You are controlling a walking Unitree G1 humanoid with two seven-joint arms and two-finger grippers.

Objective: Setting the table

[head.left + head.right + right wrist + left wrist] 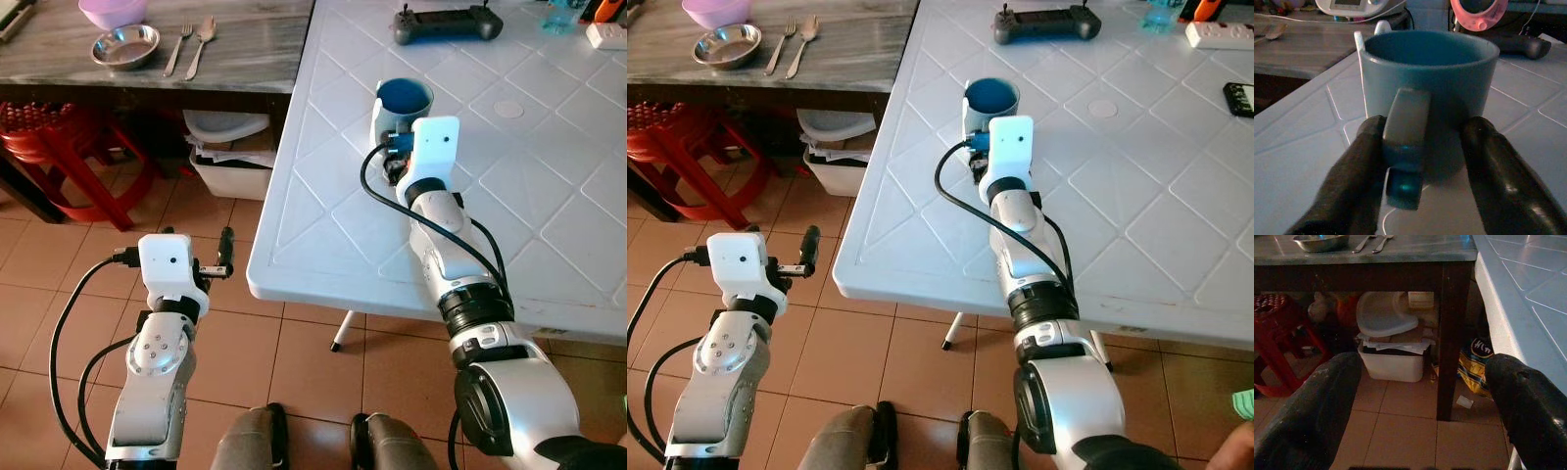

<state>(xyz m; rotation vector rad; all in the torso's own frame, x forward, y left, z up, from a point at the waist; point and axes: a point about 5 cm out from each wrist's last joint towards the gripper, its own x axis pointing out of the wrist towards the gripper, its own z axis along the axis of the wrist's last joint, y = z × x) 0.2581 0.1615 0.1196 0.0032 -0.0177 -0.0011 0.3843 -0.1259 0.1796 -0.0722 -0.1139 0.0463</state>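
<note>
The white piece (376, 119) sits tight against the blue mug's side (389, 118). So the white piece will come along when I carry the mug by its handle.
A blue mug (404, 98) stands upright near the left edge of the white plastic table (313, 235). My right gripper (1425, 126) is just in front of it, closing, with its two fingers either side of the mug's handle (1405, 122). One finger (1359, 161) rests against the handle while the other finger (1493, 161) stands a little apart from it. My left gripper (223, 257) hangs open over the tiled floor, left of the table, with nothing between its fingers.
A dark wooden table (59, 59) at the back left carries a steel bowl (125, 45), a fork (178, 47), a spoon (201, 44) and a pink bowl (113, 10). Beneath it sit a red stool (59, 147) and a white bin (230, 162). A black controller (448, 24) lies far back on the white table.
</note>
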